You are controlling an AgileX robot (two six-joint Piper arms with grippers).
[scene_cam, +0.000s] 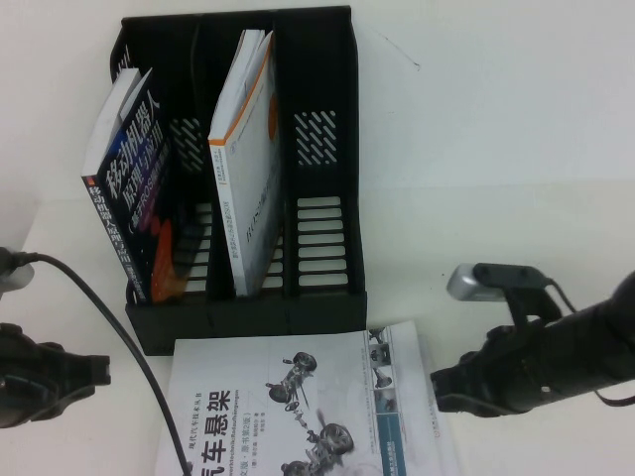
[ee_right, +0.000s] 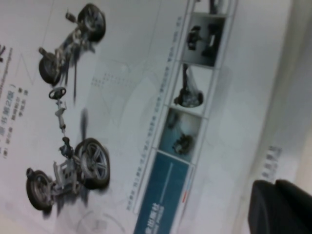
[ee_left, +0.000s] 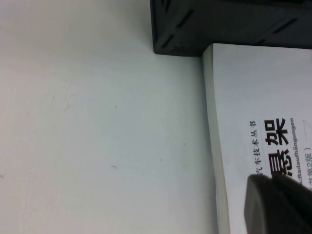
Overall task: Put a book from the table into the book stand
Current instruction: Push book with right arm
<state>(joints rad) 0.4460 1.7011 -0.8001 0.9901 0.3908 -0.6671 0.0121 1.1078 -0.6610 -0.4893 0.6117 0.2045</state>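
Observation:
The white book is lying flat on top of another book point(scene_cam: 444, 440). My right gripper should therefore slide it over toward my left gripper, which should open and grab its title-side edge point(scene_cam: 172, 385).
The book point(scene_cam: 288, 416), white with a bold black title and a grey axle drawing, lies flat on the table point(scene_cam: 496, 149) just in front of the book stand point(scene_cam: 327, 59). The stand's right compartment is empty. My left gripper point(scene_cam: 99, 371) is raised well above the table by the book's left edge. In the left wrist view its shut fingers point(ee_left: 273, 183) hover over the cover point(ee_left: 258, 87) near that edge, holding nothing. My right gripper point(scene_cam: 439, 382) is at the book's right edge. In the right wrist view point(ee_right: 273, 187) it is shut and empty over the cover point(ee_right: 126, 97).
A dark blue book point(scene_cam: 134, 188) leans in the stand's left compartment and a white book point(scene_cam: 243, 169) stands in the middle one. A black cable point(scene_cam: 109, 317) crosses the table on the left. The stand's corner point(ee_left: 219, 24) touches the book's far edge.

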